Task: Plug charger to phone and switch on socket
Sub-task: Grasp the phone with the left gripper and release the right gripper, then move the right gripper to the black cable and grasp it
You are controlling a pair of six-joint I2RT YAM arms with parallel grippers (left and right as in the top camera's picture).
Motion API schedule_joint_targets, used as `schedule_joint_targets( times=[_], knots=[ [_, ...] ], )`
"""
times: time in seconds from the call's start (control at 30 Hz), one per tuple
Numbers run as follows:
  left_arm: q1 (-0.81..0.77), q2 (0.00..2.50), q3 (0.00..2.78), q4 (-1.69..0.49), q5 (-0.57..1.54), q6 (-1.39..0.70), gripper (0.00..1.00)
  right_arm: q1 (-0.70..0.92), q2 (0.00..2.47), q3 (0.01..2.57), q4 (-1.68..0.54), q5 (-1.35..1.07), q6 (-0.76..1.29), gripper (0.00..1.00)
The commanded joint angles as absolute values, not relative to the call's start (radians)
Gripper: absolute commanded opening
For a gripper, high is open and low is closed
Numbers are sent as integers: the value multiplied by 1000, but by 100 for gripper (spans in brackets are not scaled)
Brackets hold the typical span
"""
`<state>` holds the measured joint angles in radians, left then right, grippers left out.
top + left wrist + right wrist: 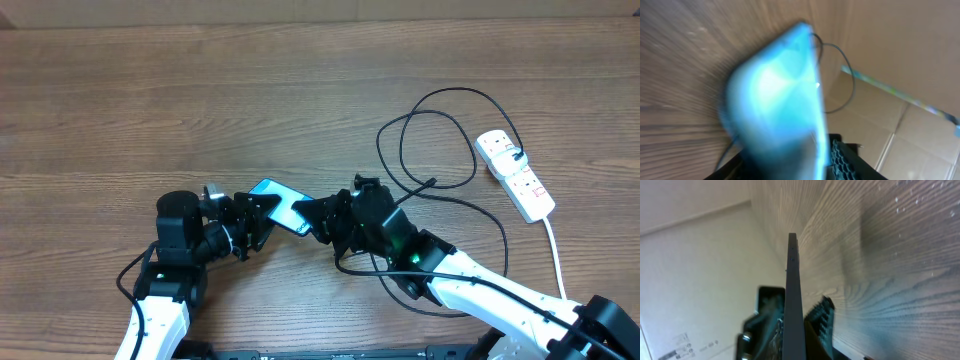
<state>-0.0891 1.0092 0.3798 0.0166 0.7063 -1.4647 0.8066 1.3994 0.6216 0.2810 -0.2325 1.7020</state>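
Note:
My right gripper is holding the phone's end [299, 213] while the charger is lying loose. My left gripper should hold the phone, and my right gripper should take the charger's tip [431, 183].
The phone [278, 203], its screen lit pale blue, is held off the table between both arms. My right gripper [312, 218] is shut on its right end; the right wrist view shows the phone [793, 300] edge-on between the fingers [823, 315]. My left gripper [252, 218] has its jaws on either side of the left end. There the blurred phone [780, 100] fills the view with one pad [841, 156] close beside its edge, and I cannot see whether they touch. The charger [440, 150] loops loose on the table, its tip [431, 182] free. The socket [516, 176] lies far right.
A black plug [512, 153] sits in the socket, and its white cord [556, 262] runs toward the front edge. The charger's cable also trails under my right arm [470, 285]. Cardboard walls [900, 55] stand beyond the table.

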Motion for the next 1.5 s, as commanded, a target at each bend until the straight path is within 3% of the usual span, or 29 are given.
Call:
schedule_joint_targets(
  times=[0.0, 0.23, 0.43, 0.53, 0.7, 0.8, 0.83, 1.03, 1.17, 1.33, 1.47],
  knots=[
    [-130, 1015, 382, 86, 704, -1592, 44, 831, 1370, 656, 305, -198, 1709, 4],
    [-145, 1021, 382, 86, 692, -1617, 28, 837, 1370, 656, 304, -204, 1709, 4],
    [-144, 1028, 382, 72, 668, -1642, 4, 837, 1370, 656, 288, -226, 1699, 4],
    [-141, 1028, 382, 72, 629, -1654, 4, 836, 1370, 656, 227, -224, 1694, 13],
    [-87, 1050, 382, 85, 669, -1566, 4, 826, 1370, 656, 108, -111, 1523, 43],
    [-19, 1102, 382, 105, 781, -1495, 4, 810, 1370, 656, 102, -21, 1252, 79],
    [27, 1147, 382, 135, 883, -1468, 4, 788, 1370, 656, 102, -11, 1121, 100],
    [142, 1378, 408, 458, 1343, -1488, 4, 680, 1367, 656, 68, -127, 881, 100],
    [123, 1508, 476, 690, 1583, -1525, 4, 588, 1345, 659, -82, -128, 801, 100],
    [81, 1526, 512, 734, 1552, -1541, 4, 429, 1336, 731, -431, -36, 750, 100],
    [77, 1528, 532, 746, 1528, -1540, 4, 347, 1356, 736, -503, 65, 731, 100]
  ],
)
